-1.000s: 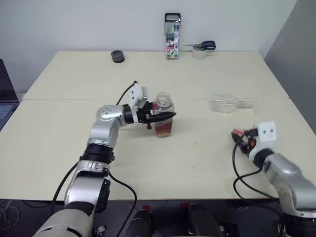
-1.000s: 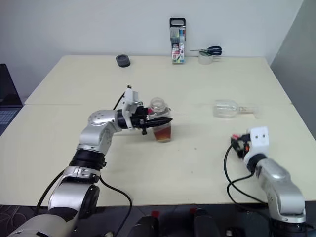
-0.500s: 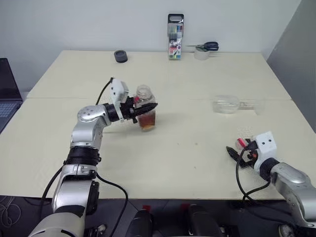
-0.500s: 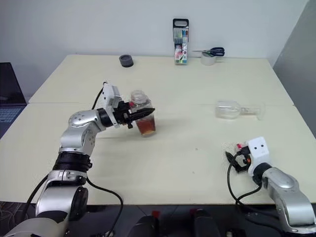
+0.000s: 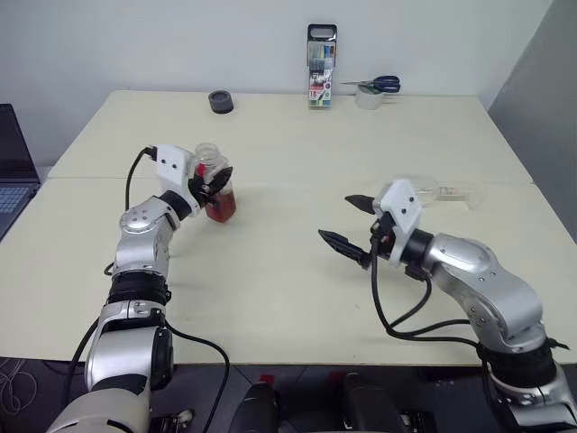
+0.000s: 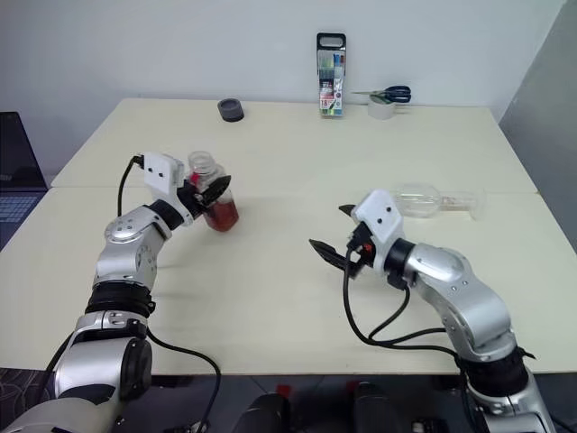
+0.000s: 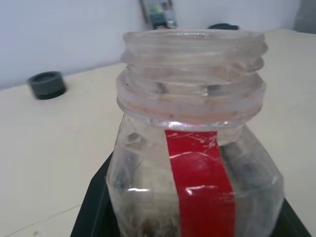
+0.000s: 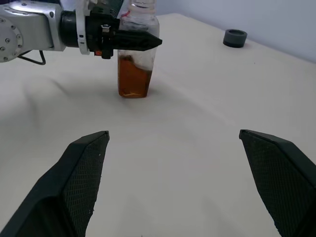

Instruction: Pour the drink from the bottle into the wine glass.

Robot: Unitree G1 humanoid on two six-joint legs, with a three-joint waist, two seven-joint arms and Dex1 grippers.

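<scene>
I should let go of the bottle with my left gripper, because the wine glass (image 6: 417,200) is lying on its side. My right gripper should set the glass upright by its stem (image 6: 453,202) before I pour.
The bottle (image 5: 215,188) is upright and uncapped on the left part of the table, and its red label strip (image 7: 200,182) faces the left wrist camera. The amber drink (image 8: 132,79) fills its lower half. My left gripper (image 5: 216,183) is shut on the bottle's upper body, and the base looks to rest on the table. The wine glass (image 6: 422,199) lies on its side at the right, foot pointing right. My right gripper (image 6: 331,228) hangs open over the table's middle, just left of the glass and aimed toward the bottle, with nothing between its fingers (image 8: 84,177).
A marker-pen case (image 5: 318,79) stands at the far edge, with scissors on a tape roll (image 5: 368,92) beside it. A small black round object (image 5: 219,101) sits far left. A laptop (image 5: 13,176) lies off the table's left side.
My left gripper has carried the bottle leftward across the table. My right arm has lifted from the near right edge and swung left to the middle, its fingers spread wide.
</scene>
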